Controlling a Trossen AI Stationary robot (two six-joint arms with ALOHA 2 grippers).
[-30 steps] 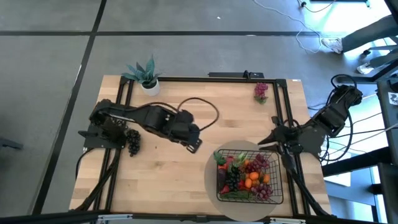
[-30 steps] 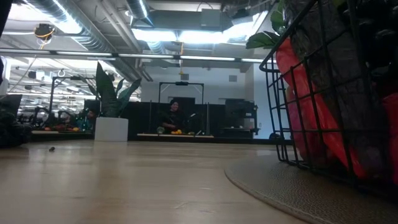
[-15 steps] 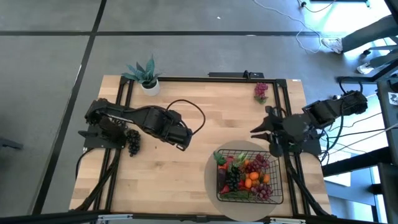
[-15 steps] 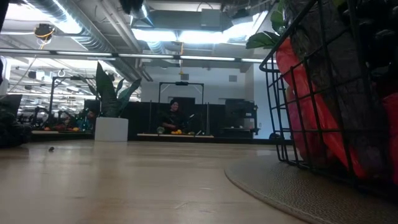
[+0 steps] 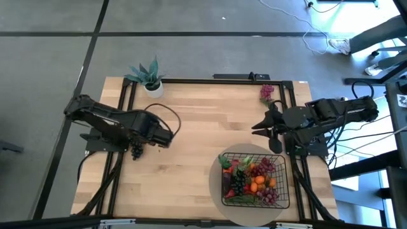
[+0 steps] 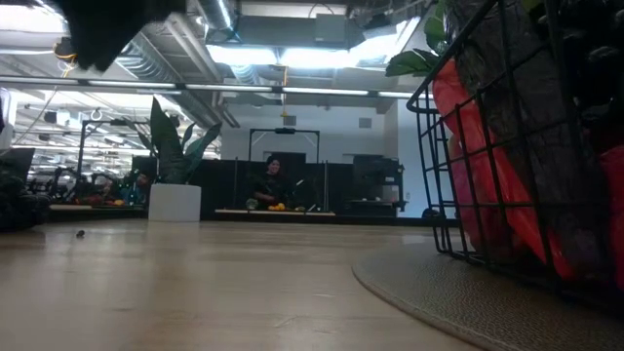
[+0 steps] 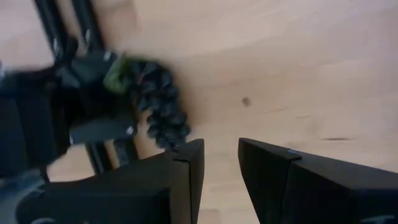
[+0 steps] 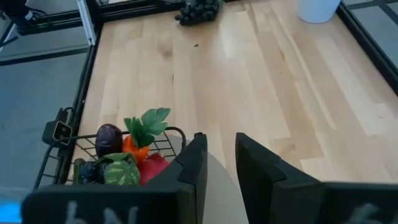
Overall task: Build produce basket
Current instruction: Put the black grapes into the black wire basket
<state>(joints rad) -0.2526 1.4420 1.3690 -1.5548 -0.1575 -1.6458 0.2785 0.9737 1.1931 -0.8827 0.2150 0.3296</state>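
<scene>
My left gripper keeps descending to the bunch's leafless end (image 7: 169,132) until grapes fill the gap, since its open fingers face across the dark grape bunch's narrow width (image 7: 160,99).
The black wire basket (image 5: 255,179) stands on a round beige mat (image 5: 216,184) at the table's near right, filled with produce: oranges, red and dark grapes, greens. A dark grape bunch (image 5: 135,147) lies on the wood at the left edge, next to the arm's base. My left gripper (image 5: 160,137) hangs just to its right, pointing down and open with a narrow gap; in its wrist view the dark grape bunch (image 7: 158,109) lies clear of my left gripper (image 7: 221,165). A purple grape bunch (image 5: 267,93) lies at the far right. My right gripper (image 5: 257,128), open and holding nothing, hovers beyond the basket.
A spiky green plant in a white pot (image 5: 151,77) stands at the far left corner. Black frame rails (image 5: 124,102) run along both table sides. Bare wood (image 5: 210,121) lies between the arms. In the low view the basket (image 6: 507,146) fills the right side.
My left gripper has travelled from the table's middle toward the left edge and downward, rolling as it went, and now hangs beside the dark grape bunch. My right gripper has swung away from the basket toward the far edge. No produce has moved.
</scene>
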